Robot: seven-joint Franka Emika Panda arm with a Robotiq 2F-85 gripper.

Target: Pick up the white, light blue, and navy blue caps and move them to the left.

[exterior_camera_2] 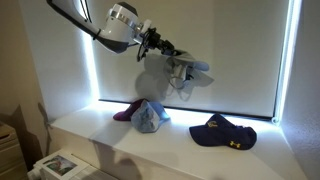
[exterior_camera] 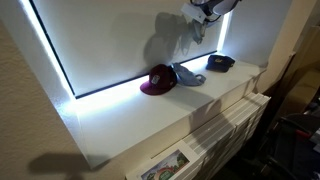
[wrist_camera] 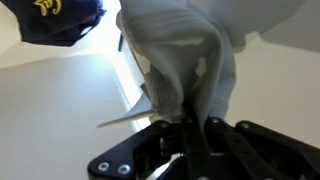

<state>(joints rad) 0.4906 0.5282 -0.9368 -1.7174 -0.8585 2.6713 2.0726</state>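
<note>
My gripper is carrying the white cap (exterior_camera_2: 186, 70) high above the other caps. It should keep carrying the cap until the open ledge (exterior_camera: 122, 108) beyond the maroon cap is below, then let go.
My gripper (exterior_camera_2: 168, 52) hangs high above the ledge, shut on the white cap (exterior_camera_2: 186, 74), which dangles limp from its fingers. In the wrist view the white cap (wrist_camera: 190, 55) fills the middle, its fabric pinched in the shut gripper (wrist_camera: 195, 125). An exterior view shows the gripper (exterior_camera: 204, 14) at the top with the white cap (exterior_camera: 198, 27) under it. The light blue cap (exterior_camera: 187, 75) (exterior_camera_2: 150, 117) lies on the ledge beside a maroon cap (exterior_camera: 158, 80) (exterior_camera_2: 124, 112). Further along the ledge, the navy blue cap (exterior_camera: 221, 63) (exterior_camera_2: 223, 132) (wrist_camera: 60, 20) rests by itself.
The caps lie on a long white ledge (exterior_camera: 120, 125) (exterior_camera_2: 100, 140) in front of a backlit blind (exterior_camera_2: 220, 40). A white radiator sits below the ledge. A printed sheet (exterior_camera: 162, 168) (exterior_camera_2: 58, 163) lies lower down, near the ledge end.
</note>
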